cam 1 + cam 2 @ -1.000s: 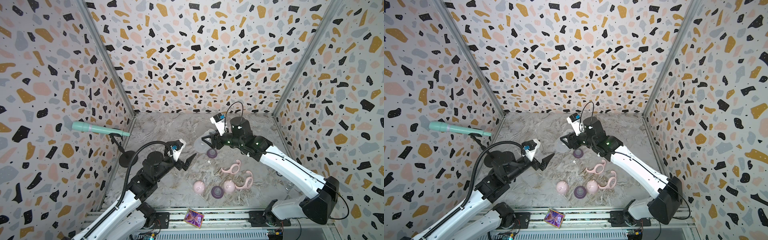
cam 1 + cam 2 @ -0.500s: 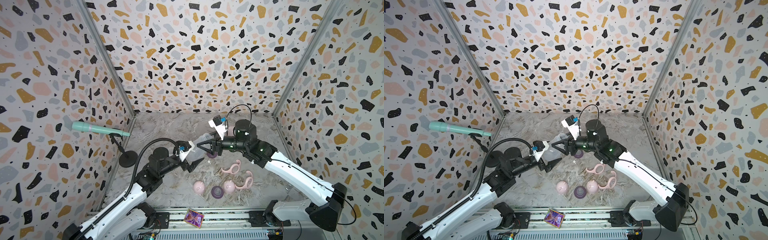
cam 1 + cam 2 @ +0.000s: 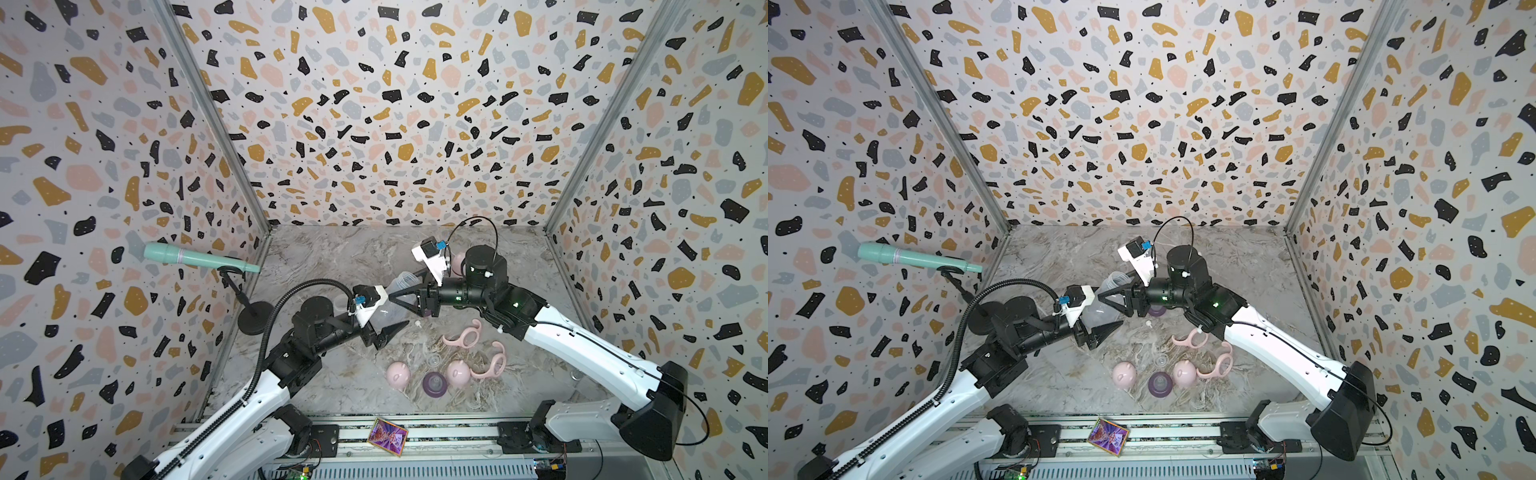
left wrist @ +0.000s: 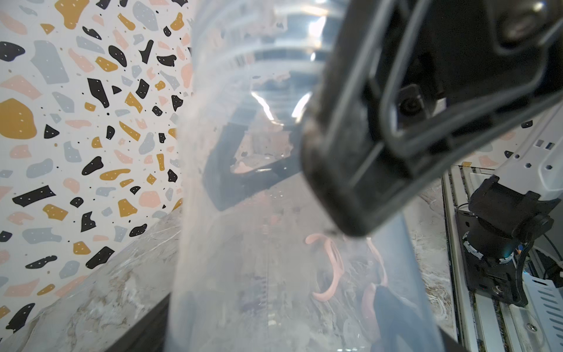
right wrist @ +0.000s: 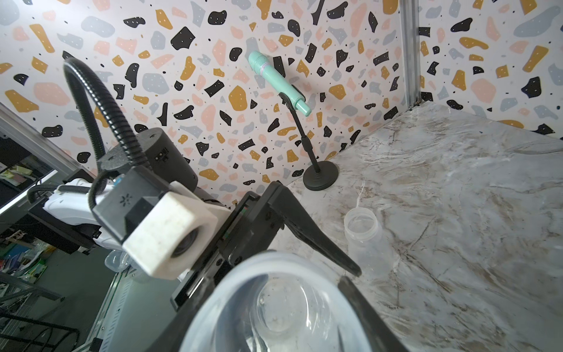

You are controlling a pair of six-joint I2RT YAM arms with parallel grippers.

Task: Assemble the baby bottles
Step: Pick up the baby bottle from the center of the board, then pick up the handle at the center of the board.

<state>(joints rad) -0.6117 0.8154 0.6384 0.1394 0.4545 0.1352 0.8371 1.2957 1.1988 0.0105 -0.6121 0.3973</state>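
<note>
My right gripper blocks the clear bottle's neck (image 3: 405, 281), so next my left gripper takes the bottle's lower end and frees my right gripper to fetch a pink handle (image 3: 468, 336).
A clear bottle (image 3: 385, 312) (image 3: 1098, 309) hangs in mid-air at the table's middle, with my right gripper (image 3: 395, 296) shut on it near its mouth. The right wrist view looks down into this bottle (image 5: 274, 314). My left gripper (image 3: 388, 318) stands open with its jaws astride the bottle's lower end; the bottle (image 4: 259, 243) fills the left wrist view. A second clear bottle (image 3: 404, 280) (image 5: 364, 240) stands beside the left wrist. Two pink caps (image 3: 397, 375), a purple teat ring (image 3: 433, 384) and two pink collars (image 3: 463, 336) lie in front.
A mint microphone (image 3: 195, 259) leans on a stand whose round base (image 3: 254, 320) sits by the left wall. Another pink cap (image 3: 458, 262) shows behind the right wrist, and a purple ring (image 3: 1156, 311) under it. A colourful card (image 3: 387, 436) rests on the front rail.
The right gripper has swung left and levelled out with the bottle. The left arm has reached in to meet it, so its jaws now straddle the bottle and have narrowed slightly.
</note>
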